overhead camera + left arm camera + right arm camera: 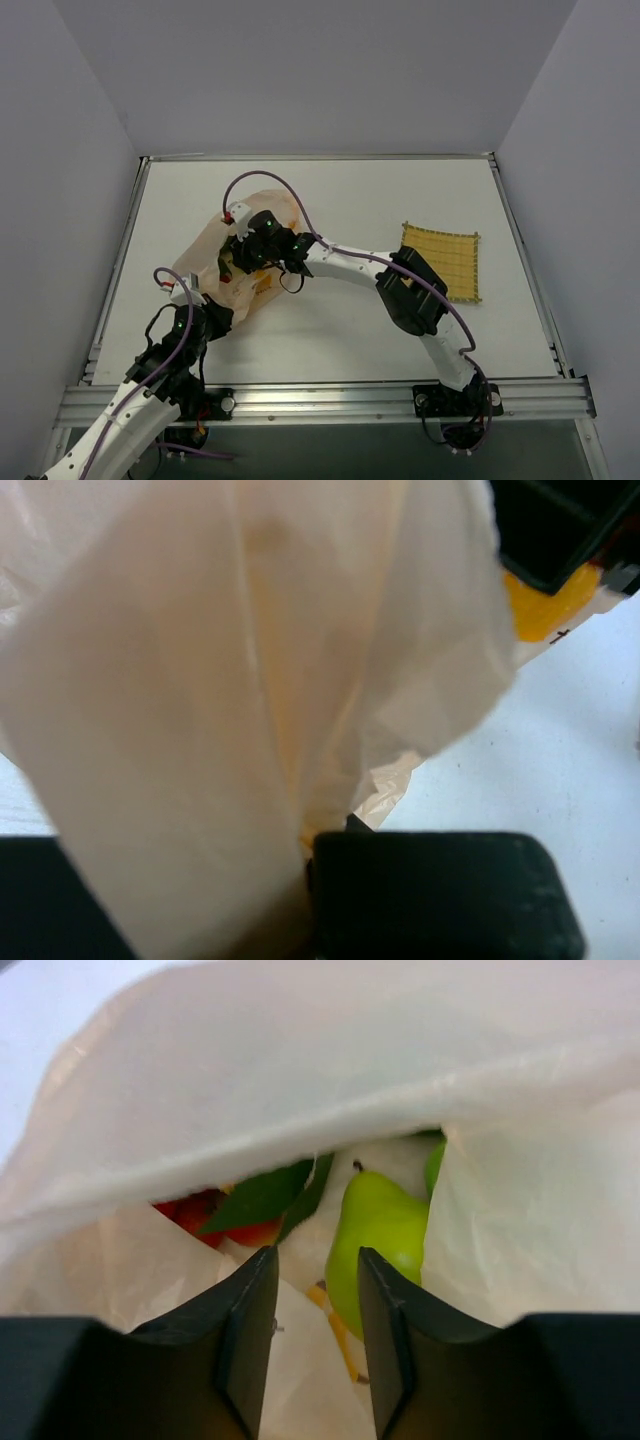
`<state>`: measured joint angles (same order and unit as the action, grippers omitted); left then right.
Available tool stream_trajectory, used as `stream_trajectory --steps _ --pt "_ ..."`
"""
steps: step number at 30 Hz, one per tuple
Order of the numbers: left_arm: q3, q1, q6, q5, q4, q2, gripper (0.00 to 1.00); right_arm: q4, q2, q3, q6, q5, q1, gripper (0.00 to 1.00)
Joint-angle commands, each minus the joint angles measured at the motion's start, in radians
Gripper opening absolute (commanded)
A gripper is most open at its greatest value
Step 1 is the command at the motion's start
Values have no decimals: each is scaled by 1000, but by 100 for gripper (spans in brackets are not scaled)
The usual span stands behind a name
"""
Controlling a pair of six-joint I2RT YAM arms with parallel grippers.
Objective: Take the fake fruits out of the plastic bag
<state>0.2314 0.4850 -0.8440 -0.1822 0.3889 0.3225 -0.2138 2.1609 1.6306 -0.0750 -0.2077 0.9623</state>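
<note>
The light-green fruit (385,1222) is past one finger of my right gripper, so I need to open the gripper wider and move over to get its fingers on both sides of the fruit's wide end (345,1285).
The pale peach plastic bag (205,262) lies left of the table's middle. My left gripper (213,318) is at its near edge. In the left wrist view the jaws are shut on a gathered fold of the bag (250,680). My right gripper (243,256) reaches into the bag's mouth. In the right wrist view it (315,1260) is open, with only bag film between the jaws. A light-green fruit (378,1235) lies just beyond the right fingertip. Red fruits (200,1215) with dark green leaves lie behind the left fingertip. A second green fruit (433,1165) peeks out behind the bag's fold (330,1090).
A square yellow woven mat (442,262) lies on the white table to the right of the arms. Grey walls enclose the table on three sides. A metal rail (320,400) runs along the near edge.
</note>
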Motion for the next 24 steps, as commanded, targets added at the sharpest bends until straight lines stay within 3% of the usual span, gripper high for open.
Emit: stream_trajectory --steps 1,7,15,24 --pt "45 3 16 -13 13 -8 2 13 13 110 101 -75 -16 35" --pt "51 4 20 -14 24 -5 2 59 86 189 106 -110 -69 50" --pt "51 4 22 -22 22 1 2 99 108 195 110 -148 -74 49" --pt "57 4 23 -23 21 12 2 97 21 186 145 25 -31 53"
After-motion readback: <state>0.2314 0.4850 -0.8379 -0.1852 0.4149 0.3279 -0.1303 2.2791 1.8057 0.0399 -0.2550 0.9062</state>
